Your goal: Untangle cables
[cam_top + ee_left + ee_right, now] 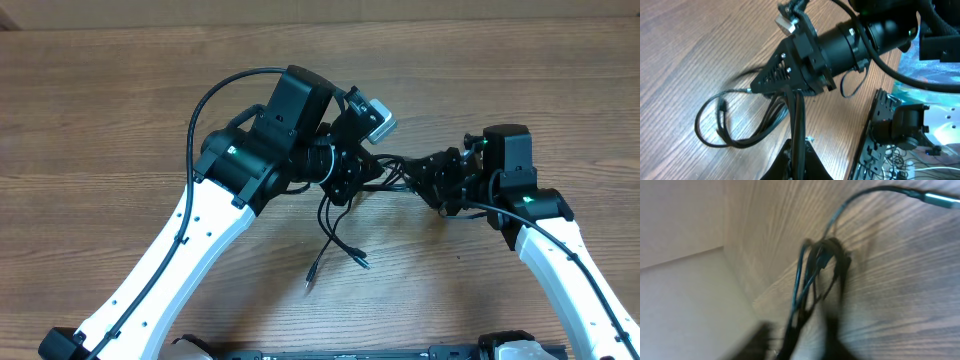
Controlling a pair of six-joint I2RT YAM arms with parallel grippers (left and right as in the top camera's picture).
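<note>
My two grippers have the crossed cable pieces (391,174) bunched up between them. I should put the cables down, move my right gripper away and grab the heap (404,181) with my left gripper.
The cables (330,235) are thin black cords strung between my two grippers above the wooden table (120,110). Loose ends trail toward the front, tipped by small plugs (310,285). My left gripper (345,178) is shut on a cable strand (796,120) that droops from its jaws (799,146) toward the table. In the left wrist view a slack loop (699,127) lies on the wood. My right gripper (422,175) faces the left one, with its fingers closed around the bunched cables (815,272). The right wrist view is blurred, and the cords run down between the fingers (805,335).
Both white arms reach in from the front corners, each carrying a thicker black wire of its own (200,110). A black mounting rail with loose wiring (880,135) lies along the table's front edge. The table's far edge (320,25) meets a pale wall.
</note>
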